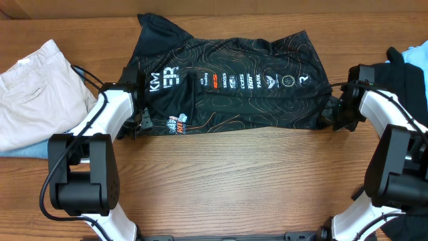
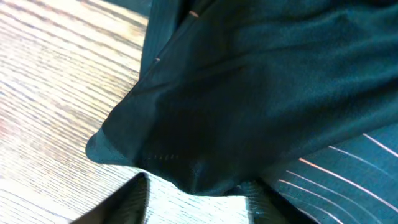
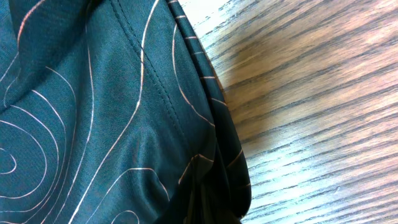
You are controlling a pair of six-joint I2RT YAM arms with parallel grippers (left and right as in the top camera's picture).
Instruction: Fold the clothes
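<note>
The jersey's hem [image 2: 202,188] sits shallow at the ends of the left gripper's open fingers, so the left gripper should take hold of the hem again before both grippers pull it toward the front [image 1: 227,164].
The clothes [image 1: 234,84], a black jersey with orange-red contour lines and white logos, lie spread across the middle of the wooden table. My left gripper [image 1: 138,123] is at the jersey's lower left corner. In the left wrist view its two dark fingers [image 2: 127,204] stand apart, with a hanging fold of the jersey [image 2: 199,174] at their tips and bare wood between them. My right gripper [image 1: 333,111] is at the jersey's right edge. Its fingers are hidden in the right wrist view, where the fabric [image 3: 208,199] bunches into tight pleats at the bottom edge, as if pinched.
Beige trousers [image 1: 37,90] lie at the left on something light blue [image 1: 27,152]. A dark and blue pile of garments [image 1: 411,67] sits at the right edge, behind my right arm. Bare wood [image 1: 241,181] runs along the front between the two arm bases.
</note>
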